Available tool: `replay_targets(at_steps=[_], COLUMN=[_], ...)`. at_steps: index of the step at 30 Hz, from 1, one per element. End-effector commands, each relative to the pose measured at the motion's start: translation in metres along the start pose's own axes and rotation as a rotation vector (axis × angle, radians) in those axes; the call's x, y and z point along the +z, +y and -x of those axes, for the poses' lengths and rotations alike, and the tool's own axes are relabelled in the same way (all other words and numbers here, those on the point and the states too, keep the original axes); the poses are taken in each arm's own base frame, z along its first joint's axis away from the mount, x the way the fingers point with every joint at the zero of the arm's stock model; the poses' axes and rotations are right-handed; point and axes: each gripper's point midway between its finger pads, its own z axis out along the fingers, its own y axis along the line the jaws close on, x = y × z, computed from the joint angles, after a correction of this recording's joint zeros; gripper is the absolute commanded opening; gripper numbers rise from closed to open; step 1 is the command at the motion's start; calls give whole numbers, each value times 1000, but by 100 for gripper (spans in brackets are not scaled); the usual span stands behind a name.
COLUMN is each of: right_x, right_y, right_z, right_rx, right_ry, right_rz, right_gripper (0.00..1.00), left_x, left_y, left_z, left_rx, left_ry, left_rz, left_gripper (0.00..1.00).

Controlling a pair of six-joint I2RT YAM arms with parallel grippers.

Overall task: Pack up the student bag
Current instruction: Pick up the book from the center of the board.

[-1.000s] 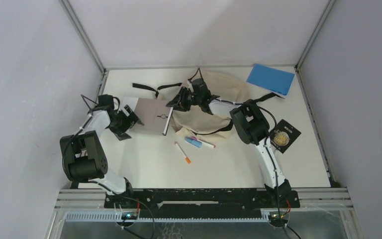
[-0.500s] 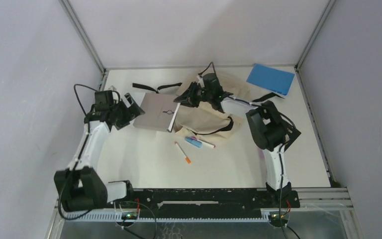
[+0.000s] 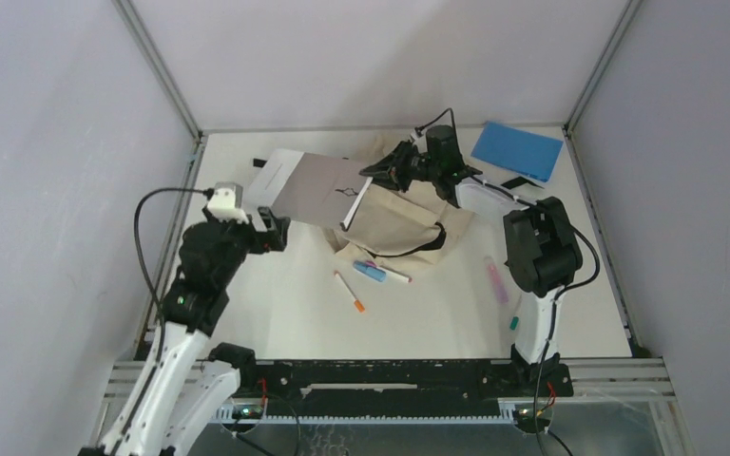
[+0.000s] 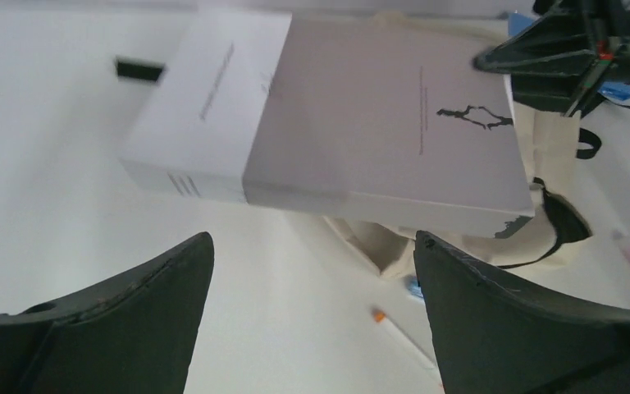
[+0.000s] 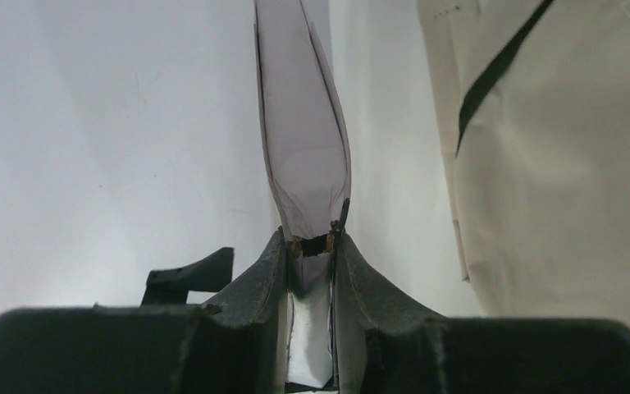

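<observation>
My right gripper holds the book, which points away from the bag, by its bag-side end (image 3: 357, 200), so my left gripper should grab its near edge (image 3: 307, 222) and turn it.
The student bag (image 3: 401, 220) is cream fabric with black straps and lies at the table's middle back. My right gripper (image 3: 388, 171) is shut on the edge of a grey-and-white book (image 3: 312, 186) and holds it tilted above the table, left of the bag. In the right wrist view the fingers (image 5: 267, 279) pinch the book's thin edge (image 5: 303, 164), with the bag (image 5: 558, 164) to the right. My left gripper (image 3: 273, 232) is open and empty, below and nearer than the book (image 4: 361, 139); its open tips (image 4: 313, 240) frame bare table and some bag fabric (image 4: 380, 240).
A flat blue notebook (image 3: 518, 150) lies at the back right. An orange-tipped pen (image 3: 349, 291) and a blue marker (image 3: 369, 272) lie in front of the bag. A pink pen (image 3: 494, 278) and a small green item (image 3: 513, 323) lie near the right arm.
The right gripper has lifted the book up and toward the back right. The left gripper has moved mainly upward, still open.
</observation>
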Motion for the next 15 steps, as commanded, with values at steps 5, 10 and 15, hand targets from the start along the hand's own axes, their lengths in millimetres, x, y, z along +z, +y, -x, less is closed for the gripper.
replay_targets(at_steps=[5, 10, 15], right_x=[-37, -46, -52], right_y=[52, 55, 56], right_z=[-16, -23, -29], right_rx=[-38, -32, -19], right_ry=[38, 60, 79], right_rz=[101, 114, 120], right_gripper=[0, 0, 0], left_x=[-27, -27, -28], left_y=[-8, -17, -27], left_z=[16, 6, 4], left_rx=[607, 900, 1066], left_ry=[-324, -348, -385], left_rz=[-5, 34, 65], left_gripper=[99, 100, 100])
